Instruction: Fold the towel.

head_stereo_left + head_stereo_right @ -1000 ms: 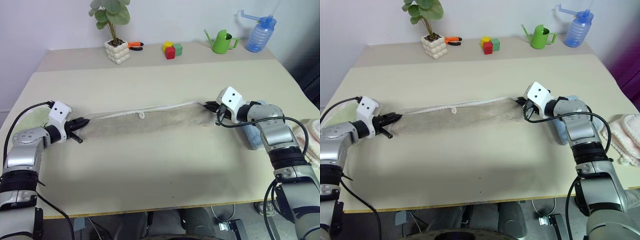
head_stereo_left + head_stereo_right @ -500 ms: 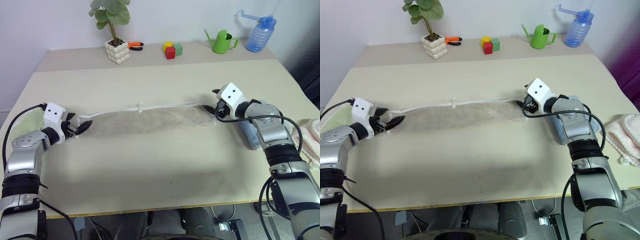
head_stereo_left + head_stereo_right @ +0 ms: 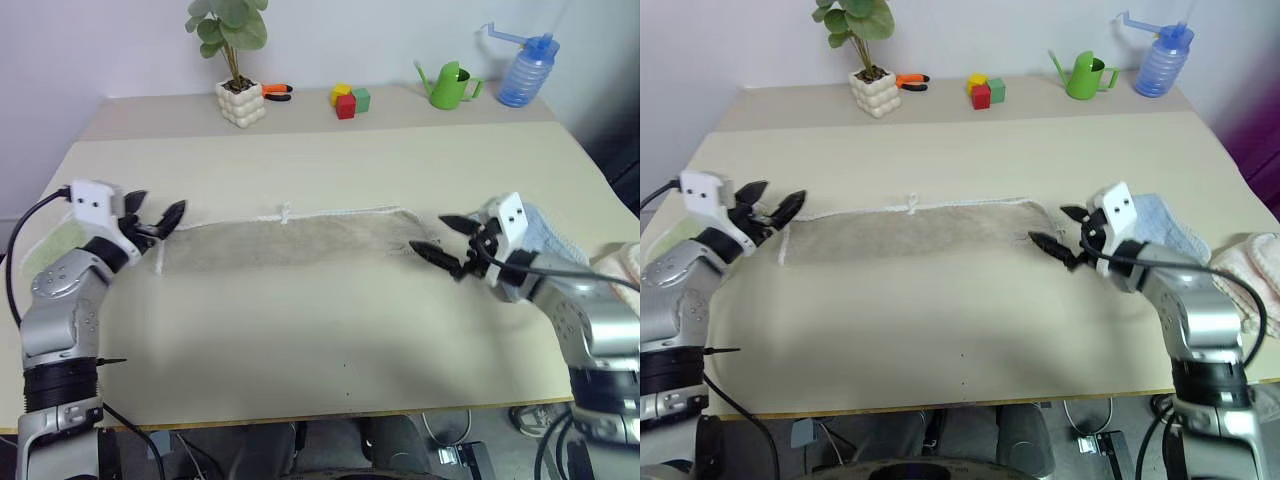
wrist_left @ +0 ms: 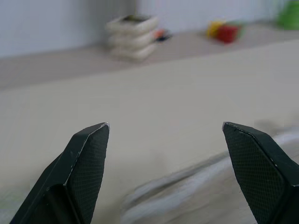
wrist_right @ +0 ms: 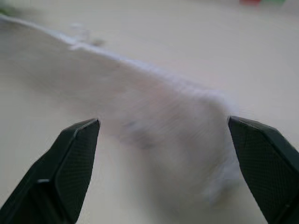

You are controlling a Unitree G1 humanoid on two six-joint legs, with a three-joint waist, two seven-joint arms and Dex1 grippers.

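The end of the towel (image 3: pixel 285 243) strip (image 3: pixel 405 231) lies limp on the table. I expect the towel to fold over onto itself and stay doubled when I move its corner inward.
The beige towel (image 3: pixel 285 240) lies flat on the table (image 3: pixel 330 330) as a long narrow strip, its whitish corded edge and small loop (image 3: pixel 284 212) along the far side. My left gripper (image 3: pixel 157 205) hovers open just above the towel's left end, holding nothing. My right gripper (image 3: pixel 430 233) stands open just off the towel's right end, also with nothing in it. In the right wrist view the towel (image 5: pixel 177 116) spreads between and beyond the wide-apart fingers (image 5: pixel 70 163). In the left wrist view the towel's edge (image 4: pixel 196 182) lies low between the fingers (image 4: pixel 86 158).
A potted plant (image 3: pixel 241 100), orange-handled pliers (image 3: pixel 275 91), coloured blocks (image 3: pixel 347 100), a green watering can (image 3: pixel 450 85) and a blue spray bottle (image 3: pixel 523 70) line the back. A light blue towel (image 3: pixel 545 230) lies behind my right hand, a light green towel (image 3: pixel 50 250) at the left edge.
Both grippers opened and let go of the towel's ends, and the towel settled flat. My left hand rose almost straight up. My right hand drew back and rolled.
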